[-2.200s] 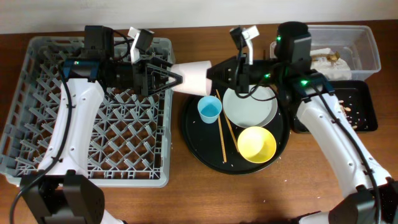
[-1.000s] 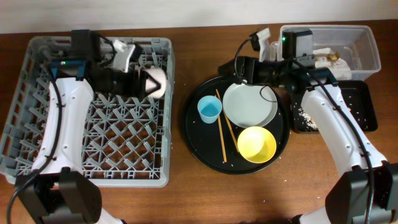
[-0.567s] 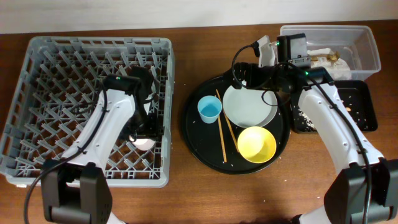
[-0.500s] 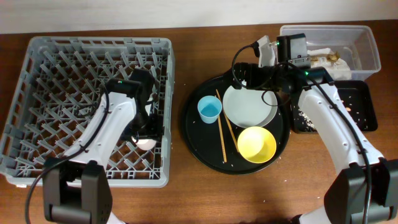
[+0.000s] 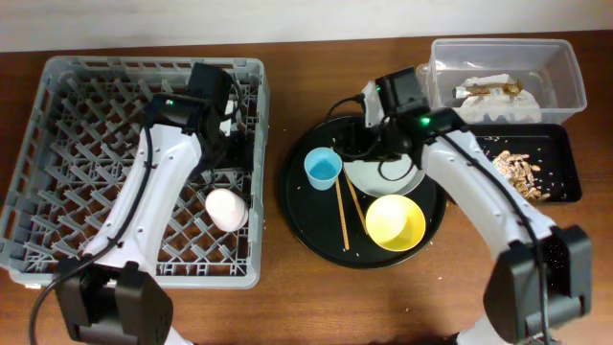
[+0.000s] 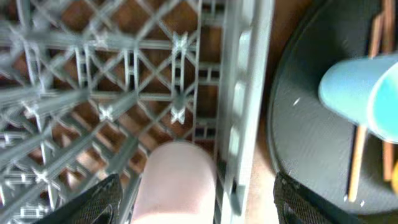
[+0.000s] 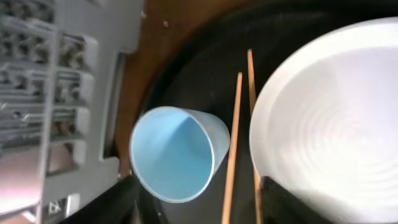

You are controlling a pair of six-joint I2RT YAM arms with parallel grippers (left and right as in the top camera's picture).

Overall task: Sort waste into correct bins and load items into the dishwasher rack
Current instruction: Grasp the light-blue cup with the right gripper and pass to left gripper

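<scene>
The light-blue cup (image 5: 323, 169) stands by my right gripper and the rack's gap (image 5: 226, 176) is under my left gripper. So next I hand the cup to my left gripper.
The small pink cup (image 5: 226, 208) lies in the grey dishwasher rack (image 5: 57, 144) by its right wall. My left gripper (image 6: 202, 205) hangs open just above the pink cup (image 6: 177, 180), fingers apart on either side. On the round black tray, the light-blue cup (image 5: 323, 169) stands upright beside the wooden chopsticks (image 5: 343, 206), the pale grey plate (image 5: 397, 177) and the yellow bowl (image 5: 396, 221). My right gripper (image 7: 199, 205) is open over the light-blue cup (image 7: 177, 155) and chopsticks (image 7: 233, 155), holding nothing. My right arm covers part of the plate.
The clear tub (image 5: 567, 81) at the back right holds white tissue and a brown-gold wrapper (image 5: 488, 88). The black rectangular tray (image 5: 560, 187) below it holds loose food scraps (image 5: 517, 171). The round black tray (image 5: 297, 216) sits right of the rack's wall.
My left gripper lowered the pink cup into the rack, let it go and drew back above it. My right arm moved down toward the blue cup.
</scene>
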